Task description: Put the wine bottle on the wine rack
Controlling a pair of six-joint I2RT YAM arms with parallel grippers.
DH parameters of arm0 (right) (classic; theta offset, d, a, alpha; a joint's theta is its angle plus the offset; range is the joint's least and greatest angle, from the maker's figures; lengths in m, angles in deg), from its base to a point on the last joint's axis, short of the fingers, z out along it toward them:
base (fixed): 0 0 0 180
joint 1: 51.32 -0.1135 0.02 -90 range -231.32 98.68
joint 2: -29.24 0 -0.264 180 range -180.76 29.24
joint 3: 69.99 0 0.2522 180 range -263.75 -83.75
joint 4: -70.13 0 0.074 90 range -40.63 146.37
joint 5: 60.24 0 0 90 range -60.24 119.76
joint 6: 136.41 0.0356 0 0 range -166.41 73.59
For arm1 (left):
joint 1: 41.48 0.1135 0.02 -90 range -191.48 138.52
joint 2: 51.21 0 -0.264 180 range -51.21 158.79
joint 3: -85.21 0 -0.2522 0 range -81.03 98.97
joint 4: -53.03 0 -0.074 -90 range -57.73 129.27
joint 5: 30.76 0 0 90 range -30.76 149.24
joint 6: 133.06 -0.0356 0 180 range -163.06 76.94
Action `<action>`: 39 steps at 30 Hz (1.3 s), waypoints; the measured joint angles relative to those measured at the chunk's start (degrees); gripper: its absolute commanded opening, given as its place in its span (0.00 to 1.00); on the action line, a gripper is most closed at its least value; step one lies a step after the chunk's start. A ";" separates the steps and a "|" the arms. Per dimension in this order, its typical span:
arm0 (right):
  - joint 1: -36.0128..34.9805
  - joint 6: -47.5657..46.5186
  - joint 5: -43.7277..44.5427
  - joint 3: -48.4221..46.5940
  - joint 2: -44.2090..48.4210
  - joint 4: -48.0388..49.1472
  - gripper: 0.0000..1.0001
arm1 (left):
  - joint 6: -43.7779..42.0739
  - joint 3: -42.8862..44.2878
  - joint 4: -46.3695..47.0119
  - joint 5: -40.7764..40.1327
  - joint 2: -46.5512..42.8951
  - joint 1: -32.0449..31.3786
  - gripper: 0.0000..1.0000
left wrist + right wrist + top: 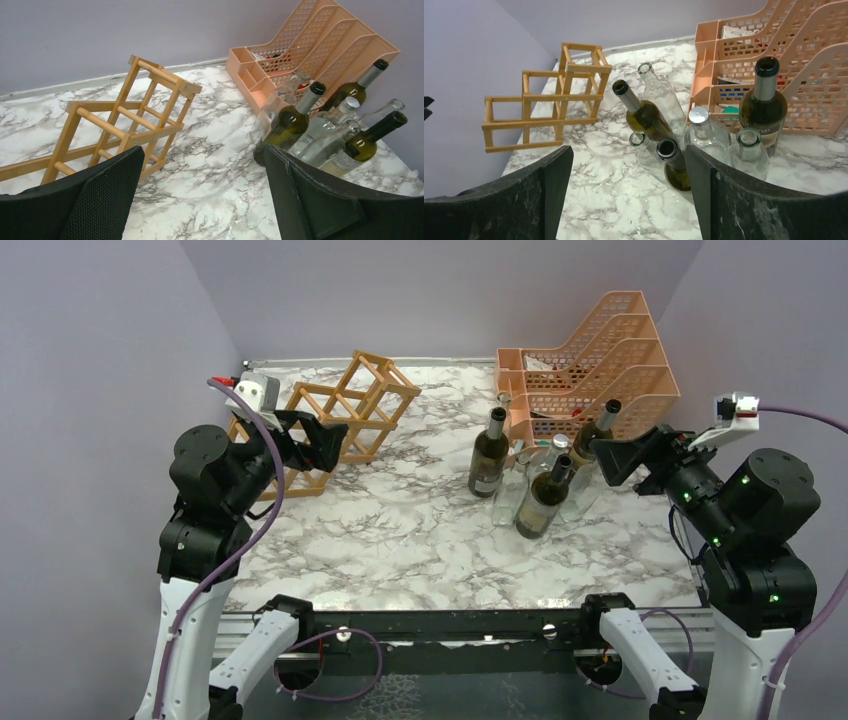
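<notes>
My right gripper is heading for the front bottle's neck (pixel 562 468), which stands clear of the glass bottles, and should keep moving until its open fingers are on both sides of that neck (pixel 560 473).
The light-brown wooden wine rack (pixel 350 405) stands at the back left with its cells empty; it also shows in the left wrist view (pixel 125 117) and the right wrist view (pixel 544 100). Three dark green wine bottles stand upright right of centre: one (pixel 489 455) on the left, one (pixel 545 500) in front, one (pixel 596 433) by the organiser. My left gripper (pixel 328 445) is open and empty, hovering just in front of the rack (pixel 205 195). My right gripper (pixel 603 460) is open and empty, just right of the bottles (pixel 629 195). The front bottle's neck (pixel 670 150) lies close to its right finger.
Several clear glass bottles (pixel 515 490) stand among the green ones. A peach-orange mesh tray organiser (pixel 600 360) stands at the back right, close behind the bottles. Purple walls close in the marble table (pixel 400 540) on the left, back and right.
</notes>
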 measured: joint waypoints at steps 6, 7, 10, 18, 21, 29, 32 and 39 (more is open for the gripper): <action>-0.26 -0.24 -1.79 0.17 0.11 -3.48 0.89 | 0.61 -1.88 0.26 3.21 -2.25 -0.11 0.99; -0.33 -0.37 -2.03 0.50 0.22 -3.85 0.89 | 0.90 -2.64 0.37 3.74 -2.82 -0.33 0.99; -0.35 -0.92 -2.95 2.25 0.66 -4.92 0.86 | 1.75 -5.49 1.33 5.42 -4.63 -1.09 0.99; -0.35 -3.15 -4.61 9.97 3.34 -7.41 0.84 | 2.60 -11.56 5.16 11.65 -8.22 -2.62 0.99; -0.35 -5.11 -5.90 12.39 4.13 -7.74 0.83 | 2.01 -12.09 6.08 13.73 -8.28 -3.04 0.99; -0.46 -9.14 -7.19 12.96 0.28 -7.52 0.75 | -0.09 -14.38 8.15 17.42 -9.31 -3.52 0.99; -0.61 -9.81 -7.10 13.14 -2.21 -7.10 0.74 | -0.33 -15.08 8.70 18.05 -8.70 -3.56 0.99; -0.76 -11.69 -6.93 14.14 -6.93 -5.40 0.68 | -0.79 -15.08 10.10 18.27 -4.94 -3.63 0.99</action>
